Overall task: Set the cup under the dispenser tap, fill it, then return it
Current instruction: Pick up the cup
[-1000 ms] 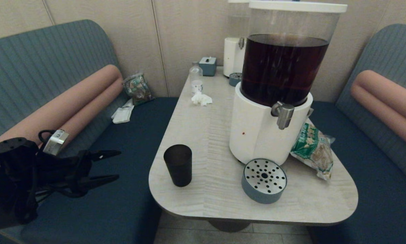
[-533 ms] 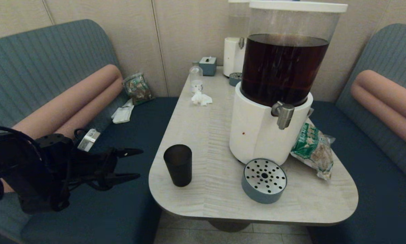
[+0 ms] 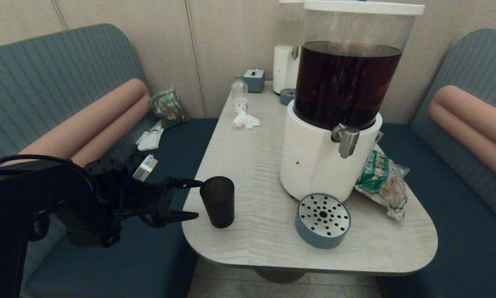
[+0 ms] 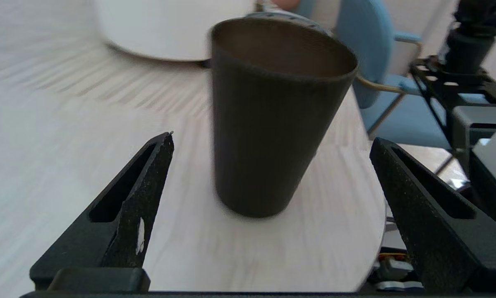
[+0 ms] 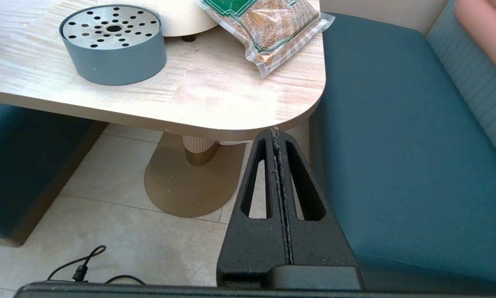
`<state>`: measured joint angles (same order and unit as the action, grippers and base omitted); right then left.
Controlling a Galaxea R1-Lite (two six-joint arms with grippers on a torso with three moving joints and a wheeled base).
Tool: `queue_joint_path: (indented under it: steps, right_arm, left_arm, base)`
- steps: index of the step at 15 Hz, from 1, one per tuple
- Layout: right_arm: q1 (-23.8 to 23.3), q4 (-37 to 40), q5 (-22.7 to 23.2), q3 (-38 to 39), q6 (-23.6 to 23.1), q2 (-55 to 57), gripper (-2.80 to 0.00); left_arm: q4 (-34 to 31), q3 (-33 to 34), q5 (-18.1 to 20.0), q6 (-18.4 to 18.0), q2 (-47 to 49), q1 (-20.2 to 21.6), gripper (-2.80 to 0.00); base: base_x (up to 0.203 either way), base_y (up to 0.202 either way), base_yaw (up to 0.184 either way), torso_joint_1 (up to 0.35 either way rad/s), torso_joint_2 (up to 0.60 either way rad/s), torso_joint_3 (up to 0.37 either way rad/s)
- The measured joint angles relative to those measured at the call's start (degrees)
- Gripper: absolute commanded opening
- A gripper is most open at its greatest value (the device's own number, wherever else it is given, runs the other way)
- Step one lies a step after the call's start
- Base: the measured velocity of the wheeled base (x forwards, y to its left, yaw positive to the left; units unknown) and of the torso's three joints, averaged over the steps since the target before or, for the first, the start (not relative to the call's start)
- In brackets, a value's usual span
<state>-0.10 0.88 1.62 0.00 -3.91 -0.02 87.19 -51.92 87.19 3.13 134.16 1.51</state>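
Observation:
I should keep my left gripper moving level, as the upright dark smoky cup (image 3: pixel 218 203) lines up with its open fingers, until both straddle the cup's side (image 4: pixel 269 129), then close.
The dark smoky cup (image 3: pixel 217 201) (image 4: pixel 272 120) stands upright and empty near the table's front left corner. My left gripper (image 3: pixel 197 198) (image 4: pixel 272 138) is open, level with the cup on its left side; its fingertips (image 3: pixel 192 215) reach the cup's edge without touching it. The silver dispenser tap (image 3: pixel 346 140) juts from the white base under the tank of dark brown liquid (image 3: pixel 345 82), to the cup's right and further back. My right gripper (image 5: pixel 276 131) is shut, parked in front of the table's right front corner, out of the head view.
A round grey drip tray (image 3: pixel 322 220) (image 5: pixel 113 43) with a perforated metal top sits in front of the dispenser base. A green snack bag (image 3: pixel 383 182) lies to its right. A small bottle (image 3: pixel 239 96), tissue and a second dispenser (image 3: pixel 287 68) stand at the back. Benches flank the table (image 3: pixel 252 165).
My left arm has swung right from over the bench to the table's left edge, bringing the open fingers up to the cup. The cup has not moved.

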Motion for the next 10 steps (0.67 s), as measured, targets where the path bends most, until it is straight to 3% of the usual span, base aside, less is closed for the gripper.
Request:
queue_joint_path:
  steps: [5, 10]
  right_arm:
    - [0.0, 0.0, 0.02, 0.0, 0.0, 0.02, -2.8]
    - [0.0, 0.0, -0.05, 0.0, 0.12, 0.02, -2.8]
  left_arm:
    - [0.0, 0.35, -0.14, 0.11, 0.1, -3.39, 0.0]
    - [0.0, -0.24, -5.75, 0.37, 0.89, -6.49, 0.0]
  base:
    - [0.0, 0.0, 0.0, 0.0, 0.0, 0.0]
    - [0.0, 0.0, 0.0, 0.0, 0.0, 0.0]
